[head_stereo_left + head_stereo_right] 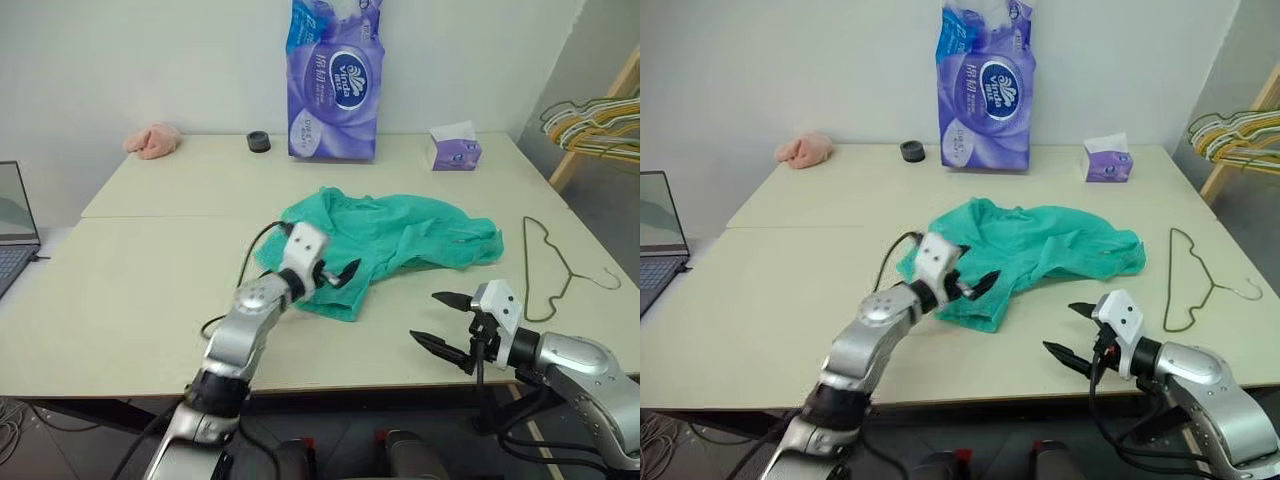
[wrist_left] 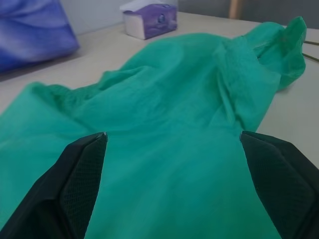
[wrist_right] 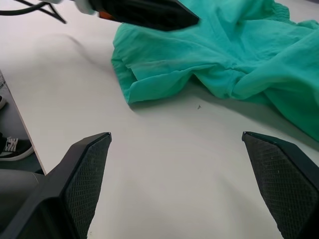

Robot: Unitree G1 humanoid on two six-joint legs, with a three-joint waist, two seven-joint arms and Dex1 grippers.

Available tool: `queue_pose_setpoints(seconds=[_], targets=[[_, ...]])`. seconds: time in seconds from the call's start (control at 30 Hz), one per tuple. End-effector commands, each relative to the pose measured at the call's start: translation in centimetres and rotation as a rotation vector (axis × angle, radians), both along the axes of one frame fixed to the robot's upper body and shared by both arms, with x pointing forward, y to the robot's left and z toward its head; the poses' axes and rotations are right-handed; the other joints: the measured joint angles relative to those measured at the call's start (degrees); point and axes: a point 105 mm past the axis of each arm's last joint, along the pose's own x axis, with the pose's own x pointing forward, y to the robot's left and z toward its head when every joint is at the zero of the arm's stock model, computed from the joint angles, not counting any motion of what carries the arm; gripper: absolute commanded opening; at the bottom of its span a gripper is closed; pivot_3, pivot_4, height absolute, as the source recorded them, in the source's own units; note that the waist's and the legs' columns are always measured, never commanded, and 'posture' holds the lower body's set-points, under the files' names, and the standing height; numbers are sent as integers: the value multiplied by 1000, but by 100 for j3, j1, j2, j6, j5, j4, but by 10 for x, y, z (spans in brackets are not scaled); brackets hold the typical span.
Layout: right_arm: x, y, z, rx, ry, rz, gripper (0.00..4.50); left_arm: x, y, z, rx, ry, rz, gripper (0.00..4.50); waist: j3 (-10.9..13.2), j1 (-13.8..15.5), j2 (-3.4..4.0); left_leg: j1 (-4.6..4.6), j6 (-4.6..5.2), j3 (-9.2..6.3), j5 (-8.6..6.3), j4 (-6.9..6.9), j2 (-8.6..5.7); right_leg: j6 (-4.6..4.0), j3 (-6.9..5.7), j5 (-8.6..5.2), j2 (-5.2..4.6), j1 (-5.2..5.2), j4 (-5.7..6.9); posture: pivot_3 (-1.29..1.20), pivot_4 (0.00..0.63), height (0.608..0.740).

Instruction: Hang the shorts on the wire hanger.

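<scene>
My left gripper's open fingers are heading toward a raised fold (image 1: 405, 259) along the shorts' near edge, so they should keep moving there (image 1: 402, 264) until they can close around it.
The teal-green shorts (image 1: 400, 232) lie crumpled in the middle of the table. My left gripper (image 1: 340, 275) hovers open just over their near-left corner, and in the left wrist view the cloth (image 2: 169, 99) spreads out ahead between the wide-apart fingers. My right gripper (image 1: 445, 322) stands open and empty over bare tabletop near the front edge, to the right of that corner and apart from the shorts (image 3: 209, 55). The thin wire hanger (image 1: 545, 268) lies flat on the table to the right of the shorts, hook toward the right edge.
Along the back of the cream table (image 1: 150, 290) stand a purple tissue pack (image 1: 335, 80), a small tissue box (image 1: 455, 150), a black ring (image 1: 259, 141) and a pink cloth lump (image 1: 153, 140). A laptop (image 1: 15, 215) sits at far left. More hangers (image 1: 600, 120) hang at upper right.
</scene>
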Motion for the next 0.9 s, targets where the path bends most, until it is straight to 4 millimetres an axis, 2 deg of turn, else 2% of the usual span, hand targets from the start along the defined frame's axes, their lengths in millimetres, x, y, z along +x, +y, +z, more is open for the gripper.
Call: queue_pose_setpoints(seconds=[0.03,0.13,0.33,0.47,0.5,0.57,0.8,0.9], targets=[[2,4,18,14,-64,9,4500,-4,-38,-8,77,9,-166,4494,0,-36,0,3,0,0,0,0,0,3,0,-3,0,3,0,-247,77,740],[0,5,19,11,-67,14,4500,-1,-59,-15,131,16,-239,4494,1,-102,-1,3,1,-3,-2,-1,1,11,-2,-10,0,5,-2,-263,77,740],[2,2,28,14,-99,-2,4500,30,-62,-18,150,-12,-109,4494,2,-204,-2,4,7,-5,-6,-4,7,15,-2,-17,0,4,-3,-288,80,740],[6,-2,34,6,-121,-11,4500,35,-71,-16,115,-8,-104,4494,2,-256,-2,3,9,-8,-8,-5,8,19,-2,-20,-5,5,-2,-293,79,740],[8,-4,35,2,-127,-15,4500,34,-73,-16,102,4,-114,4118,2,-258,-2,3,9,-9,-8,-5,8,21,-3,-21,-9,5,-2,-293,79,740],[11,-7,38,-3,-140,-24,4500,31,-76,-19,89,22,-141,3656,2,-278,-2,2,11,-7,-9,-4,5,27,-2,-24,-18,6,-2,-294,79,740],[19,-13,44,-11,-170,-39,4500,18,-71,-32,86,84,-215,1460,2,-331,-2,3,14,-6,-11,-4,4,31,-1,-26,-23,7,-2,-291,81,740],[22,-14,48,-21,-187,-30,4500,9,-57,-32,81,86,-276,565,2,-349,-1,3,14,-9,-12,-5,4,30,-3,-26,-23,7,-2,-285,83,740]])
